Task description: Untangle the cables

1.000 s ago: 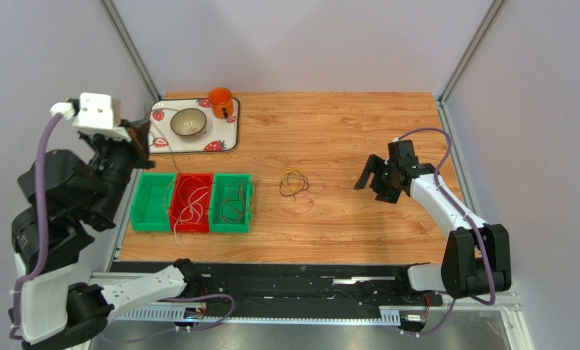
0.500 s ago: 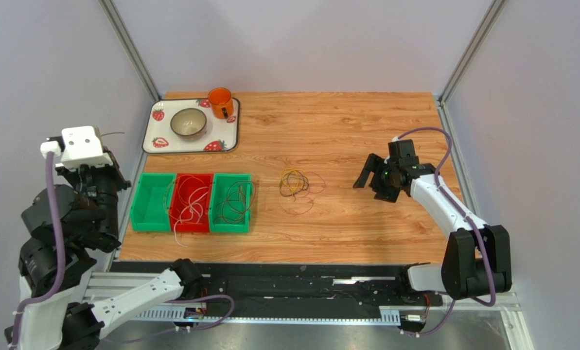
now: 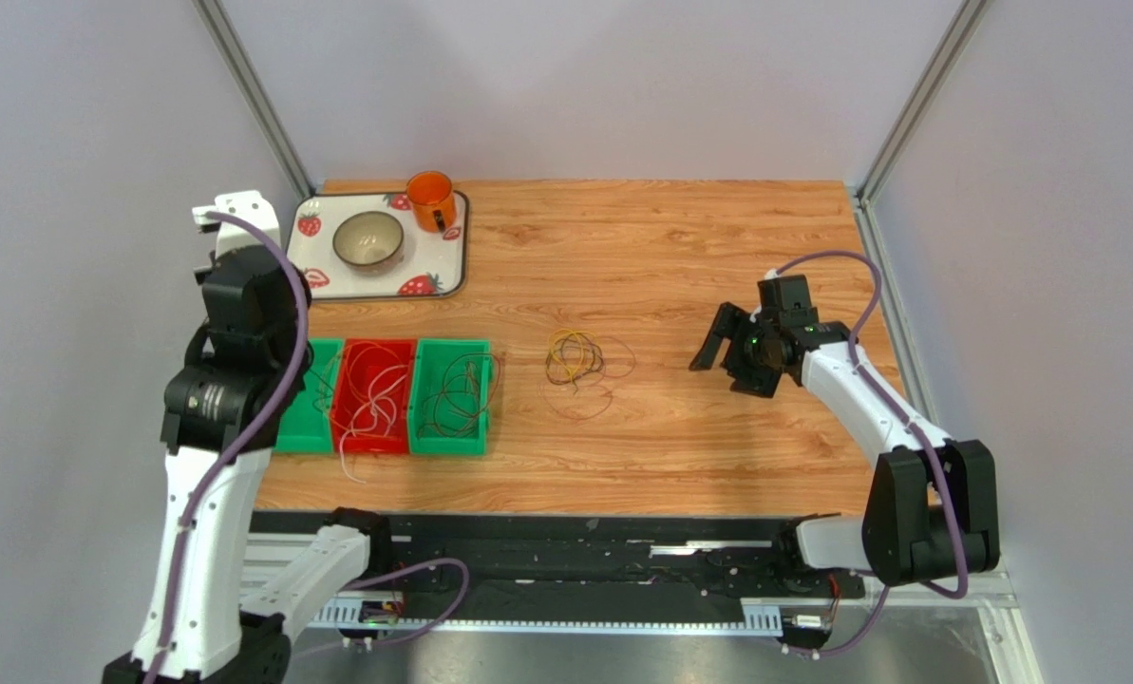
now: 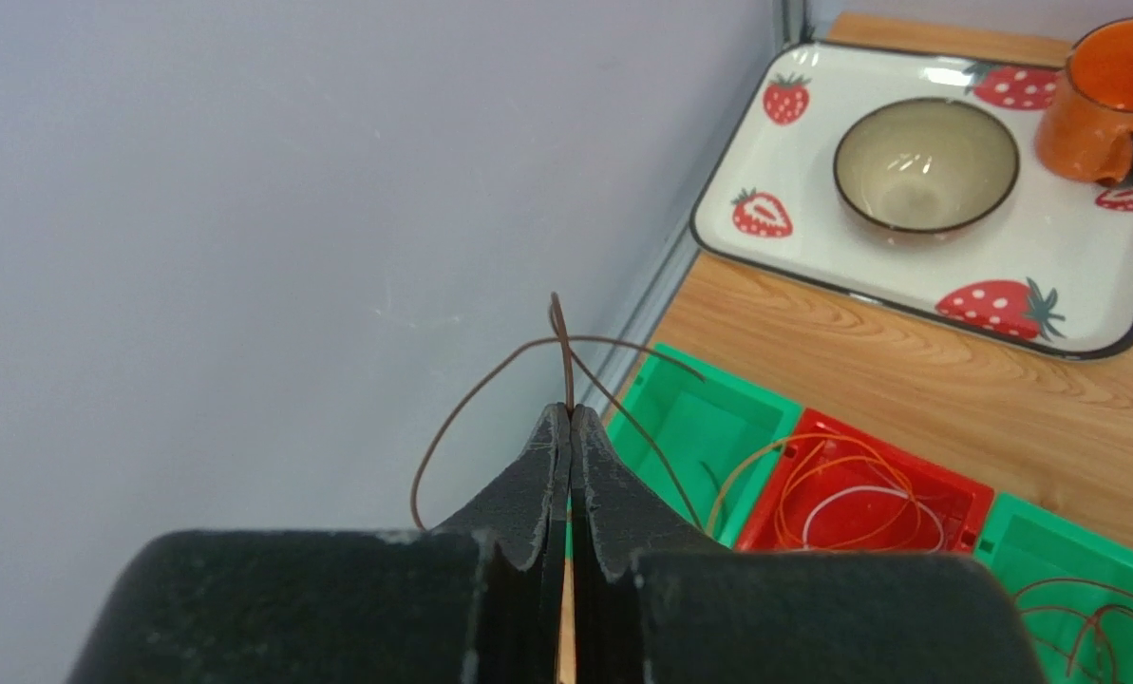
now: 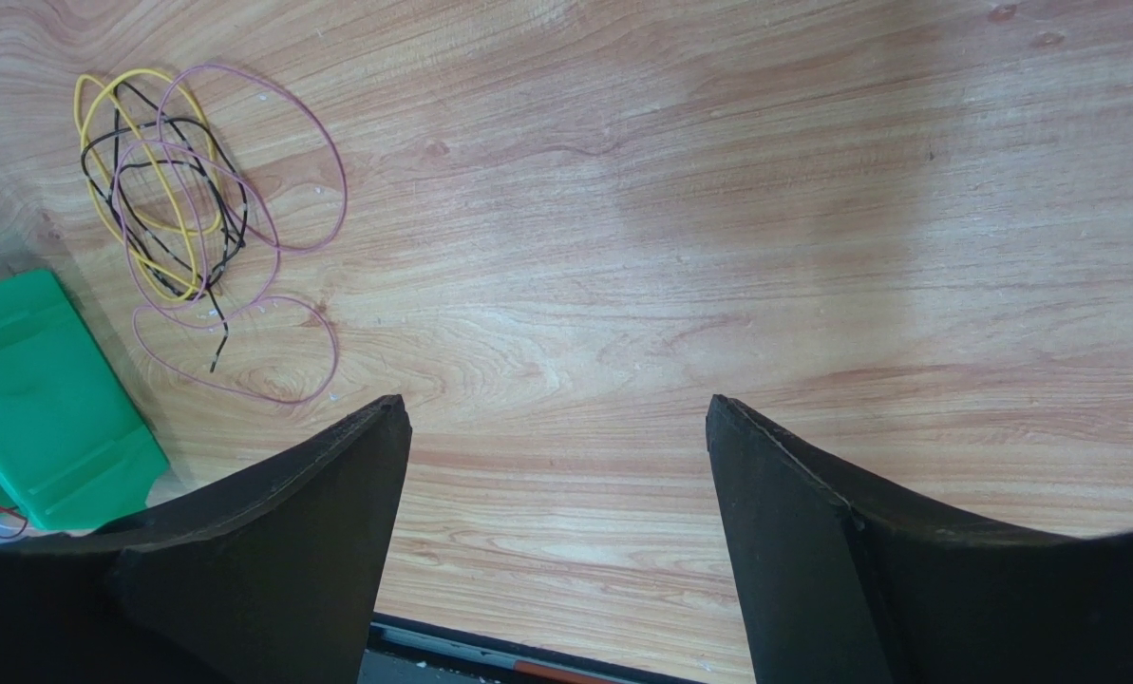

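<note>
The red-brown cable (image 4: 451, 413) is hanging free of the tangle. My left gripper should keep bringing it down toward the green bin (image 3: 309, 411) by the wall until its loops hang inside.
My left gripper (image 4: 569, 411) is shut on a thin dark red-brown cable (image 4: 529, 346), which loops out above the fingertips. It hangs over the table's left edge beside the left green bin (image 4: 700, 435). The red bin (image 3: 375, 392) holds orange and white cables (image 4: 850, 492). The right green bin (image 3: 452, 396) holds dark cables. A tangle of yellow, black and pinkish cables (image 3: 575, 359) lies on the wood mid-table, and it also shows in the right wrist view (image 5: 172, 214). My right gripper (image 3: 723, 365) is open and empty (image 5: 555, 406), low over bare wood to the right of the tangle.
A white strawberry tray (image 3: 429, 271) at the back left carries a bowl (image 3: 368, 240) and an orange mug (image 3: 431, 200). The raised left arm (image 3: 244, 307) stands over the table's left edge. Enclosure walls and posts close in on the left, back and right.
My left arm has come down from higher at the far left towards the bins, still holding the dark cable. My right arm has not moved.
</note>
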Motion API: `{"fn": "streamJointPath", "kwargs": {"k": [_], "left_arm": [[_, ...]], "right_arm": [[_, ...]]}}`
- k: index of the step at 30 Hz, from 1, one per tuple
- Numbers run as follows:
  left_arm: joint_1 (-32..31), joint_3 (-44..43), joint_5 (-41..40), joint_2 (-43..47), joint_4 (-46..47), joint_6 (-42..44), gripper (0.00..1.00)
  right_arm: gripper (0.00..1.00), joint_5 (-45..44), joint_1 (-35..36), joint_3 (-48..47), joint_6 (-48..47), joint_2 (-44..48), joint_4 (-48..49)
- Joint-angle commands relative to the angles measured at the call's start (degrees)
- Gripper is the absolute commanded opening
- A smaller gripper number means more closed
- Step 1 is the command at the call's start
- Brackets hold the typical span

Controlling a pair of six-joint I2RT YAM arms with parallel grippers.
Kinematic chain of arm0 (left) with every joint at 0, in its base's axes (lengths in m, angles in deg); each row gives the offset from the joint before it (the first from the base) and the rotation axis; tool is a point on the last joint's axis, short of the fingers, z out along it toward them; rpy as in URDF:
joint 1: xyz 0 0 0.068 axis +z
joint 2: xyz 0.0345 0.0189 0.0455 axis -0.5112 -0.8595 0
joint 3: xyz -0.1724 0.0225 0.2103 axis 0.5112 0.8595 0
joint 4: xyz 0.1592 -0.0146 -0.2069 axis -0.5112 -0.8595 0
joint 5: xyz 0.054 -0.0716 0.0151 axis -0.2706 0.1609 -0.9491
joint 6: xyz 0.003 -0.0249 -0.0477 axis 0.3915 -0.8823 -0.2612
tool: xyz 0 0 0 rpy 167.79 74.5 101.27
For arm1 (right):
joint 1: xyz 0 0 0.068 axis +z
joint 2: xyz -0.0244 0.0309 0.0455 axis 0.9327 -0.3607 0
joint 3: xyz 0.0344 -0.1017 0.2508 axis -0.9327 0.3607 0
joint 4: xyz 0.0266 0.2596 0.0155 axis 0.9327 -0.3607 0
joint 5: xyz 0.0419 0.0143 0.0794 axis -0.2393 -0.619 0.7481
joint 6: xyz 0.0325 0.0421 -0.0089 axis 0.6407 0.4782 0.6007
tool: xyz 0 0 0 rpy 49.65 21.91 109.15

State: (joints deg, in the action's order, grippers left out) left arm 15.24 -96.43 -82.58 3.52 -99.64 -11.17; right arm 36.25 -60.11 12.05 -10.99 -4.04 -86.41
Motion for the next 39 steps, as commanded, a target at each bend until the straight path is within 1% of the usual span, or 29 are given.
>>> {"fn": "streamJointPath", "kwargs": {"k": [1, 3, 4, 5, 7, 8, 11, 13, 14, 15, 16, 18, 21, 25, 30, 31, 34, 39], "left_arm": [[13.3, -2.1, 17.0, -4.9, -4.7, -11.5, 0.00], [16.6, 0.5, 17.4, -5.3, -3.8, -13.4, 0.00], [18.1, 1.5, 18.0, -3.4, -1.6, -13.7, 0.00], [18.5, 4.5, 17.9, -2.0, -0.1, -13.9, 0.00], [19.5, 7.0, 16.8, 0.3, 3.1, -13.9, 0.00], [20.0, 8.1, 16.9, 0.1, 3.3, -14.1, 0.00], [22.1, 7.1, 17.5, -3.4, 1.5, -16.6, 0.00], [25.9, 7.0, 19.4, -5.2, 1.1, -18.0, 0.00], [27.6, 7.0, 20.9, -5.7, 0.7, -20.7, 0.00], [30.8, 7.4, 22.3, -6.2, 0.7, -22.1, 0.00], [32.0, 7.8, 24.5, -6.6, 1.2, -23.7, 0.00], [34.1, 10.3, 26.1, -6.9, 2.4, -27.8, 0.00], [34.4, 14.1, 28.5, -6.9, 5.3, -31.2, 0.00], [34.5, 18.9, 27.8, -6.4, 7.5, -36.2, 0.00], [34.7, 24.7, 29.2, -7.2, 11.7, -38.1, 0.00], [35.0, 26.3, 29.1, -7.5, 12.4, -39.6, 0.00], [36.9, 28.4, 31.2, -8.7, 14.7, -41.8, 0.00], [37.2, 28.2, 31.2, -13.4, 15.5, -44.5, 0.00]], "right_arm": [[0.80, 1.2, -0.4, 0.2, -0.8, 1.4, 2.2], [0.80, 1.9, -0.4, 0.2, -0.9, 1.3, 2.0], [0.80, 1.9, -0.4, 0.3, -0.9, 1.4, 2.1], [0.80, 2.1, -0.5, 0.6, -1.0, 1.5, 2.1], [0.80, 2.4, -0.5, 0.9, -0.9, 1.5, 2.6], [0.80, 2.5, -0.5, 1.4, -0.7, 1.3, 3.0], [0.80, 3.7, -0.5, 1.7, 0.0, 0.1, 4.4], [0.80, 5.1, -0.4, 1.3, 0.0, -1.3, 4.5], [0.79, 5.4, -0.4, 1.3, 0.1, -1.6, 4.6], [0.79, 5.8, -0.4, 1.4, 0.1, -1.8, 4.7], [0.79, 5.9, -0.4, 1.5, 0.2, -1.8, 5.3], [0.79, 6.3, -0.5, 1.7, 0.4, -2.0, 5.9], [0.79, 7.3, -0.5, 1.0, 0.3, -2.4, 5.6], [0.79, 7.6, -0.1, -0.9, 0.4, -1.8, 3.0], [0.78, 6.1, 1.5, -3.5, 1.4, 0.3, -1.0], [0.78, 5.5, 2.0, -3.7, 1.6, 0.9, -2.1], [0.78, 3.8, 3.4, -4.1, 2.5, 2.8, -3.8], [0.78, 1.7, 5.0, -4.4, 3.3, 4.5, -5.9]]}}
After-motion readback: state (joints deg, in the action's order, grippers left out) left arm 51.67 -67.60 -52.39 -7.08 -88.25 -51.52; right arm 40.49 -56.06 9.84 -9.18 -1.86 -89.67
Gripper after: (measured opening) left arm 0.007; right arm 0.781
